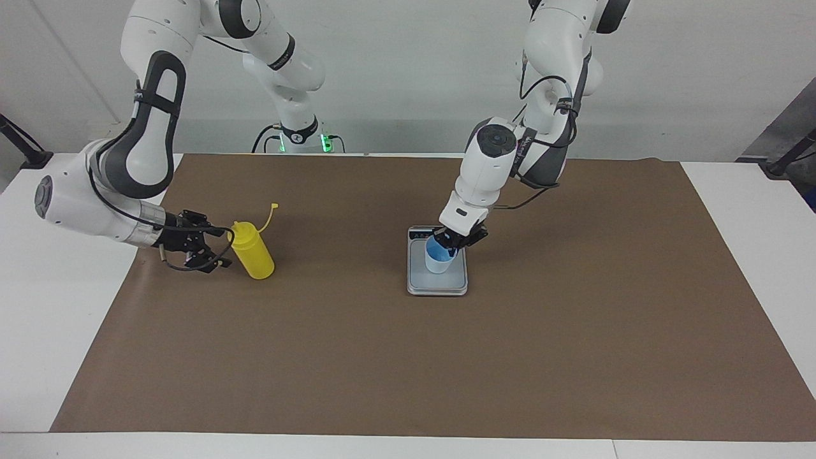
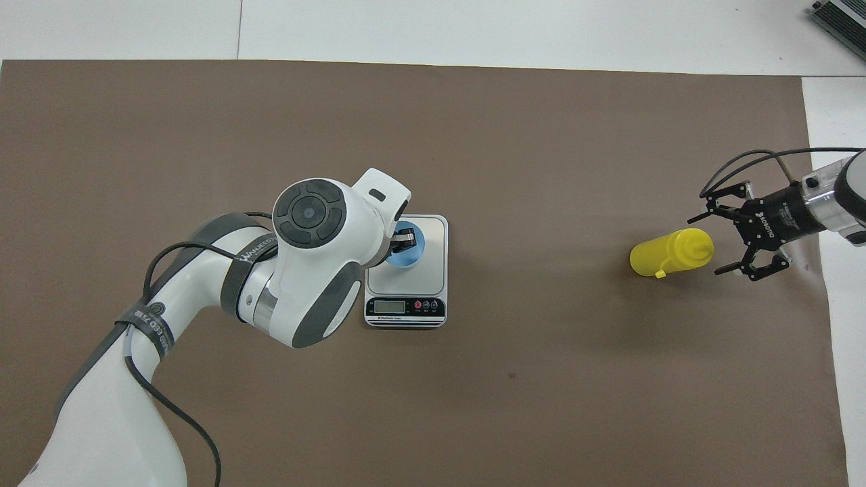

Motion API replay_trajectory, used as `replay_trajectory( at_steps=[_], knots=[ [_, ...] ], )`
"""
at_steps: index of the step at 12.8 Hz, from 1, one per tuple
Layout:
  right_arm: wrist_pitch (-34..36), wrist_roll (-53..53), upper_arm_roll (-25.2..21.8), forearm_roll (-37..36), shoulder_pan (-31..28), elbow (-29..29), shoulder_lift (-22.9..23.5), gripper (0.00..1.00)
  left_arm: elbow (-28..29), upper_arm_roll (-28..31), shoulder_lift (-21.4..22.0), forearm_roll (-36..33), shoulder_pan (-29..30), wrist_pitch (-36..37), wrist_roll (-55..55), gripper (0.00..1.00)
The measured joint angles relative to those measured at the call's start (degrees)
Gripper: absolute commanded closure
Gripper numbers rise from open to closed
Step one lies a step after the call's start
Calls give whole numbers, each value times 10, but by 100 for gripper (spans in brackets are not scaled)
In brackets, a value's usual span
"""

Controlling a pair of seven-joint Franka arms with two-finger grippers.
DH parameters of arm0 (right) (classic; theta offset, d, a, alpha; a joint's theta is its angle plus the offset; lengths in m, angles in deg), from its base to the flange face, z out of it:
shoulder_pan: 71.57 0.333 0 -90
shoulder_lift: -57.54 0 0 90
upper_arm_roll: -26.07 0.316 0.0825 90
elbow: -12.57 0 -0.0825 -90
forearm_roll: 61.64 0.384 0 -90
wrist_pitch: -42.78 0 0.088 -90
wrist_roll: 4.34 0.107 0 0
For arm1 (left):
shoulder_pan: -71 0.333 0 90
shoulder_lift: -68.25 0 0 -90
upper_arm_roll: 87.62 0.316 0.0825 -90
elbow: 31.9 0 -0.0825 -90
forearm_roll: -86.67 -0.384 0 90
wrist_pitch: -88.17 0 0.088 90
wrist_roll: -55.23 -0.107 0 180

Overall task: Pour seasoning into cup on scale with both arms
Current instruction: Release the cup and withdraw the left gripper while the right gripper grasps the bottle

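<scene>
The cap strap [image 2: 660,273] sticks out past the yellow seasoning bottle's side [image 2: 672,252], so I expect the strap to stay attached and point down beside the spout when I pour.
The light-blue cup [image 1: 437,261] [image 2: 408,255] is on the silver-grey scale [image 1: 440,285] [image 2: 434,238], near the middle of the plate. My left gripper [image 1: 454,241] [image 2: 404,238] reaches down from above and is shut on the cup's rim. The yellow seasoning bottle [image 1: 254,255] [image 2: 666,254] stands upright on the brown mat toward the right arm's end, its cap strap [image 1: 270,215] sticking up. My right gripper [image 1: 215,250] [image 2: 712,246] slants downward beside the bottle, open, its fingertips close to the bottle's upper part without gripping it.
A brown mat [image 1: 446,370] covers most of the white table [image 1: 752,210]. The scale's display strip [image 2: 404,308] faces the robots. A small arm base with green lights [image 1: 305,141] stands at the robots' edge. A dark object [image 2: 840,16] lies at a table corner.
</scene>
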Motion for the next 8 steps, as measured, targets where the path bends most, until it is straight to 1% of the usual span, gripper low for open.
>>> replay_trajectory(
  at_steps=[1,2,3,5,8],
  knots=[
    [-3,0,0,12,-4,-13,0,0,0,0,0,-1,-1,-1,0,74],
    [-3,0,0,20,-7,-24,-1,0,1,0,0,-2,-2,-3,0,16],
    [-4,0,0,33,-8,-35,-2,0,2,0,0,-2,-3,-3,0,0],
    [-5,0,0,61,-9,-57,-8,0,4,1,0,-2,-3,-5,0,0],
    [-6,0,0,69,-10,-74,-18,0,-2,14,9,-5,3,2,0,0]
  ],
)
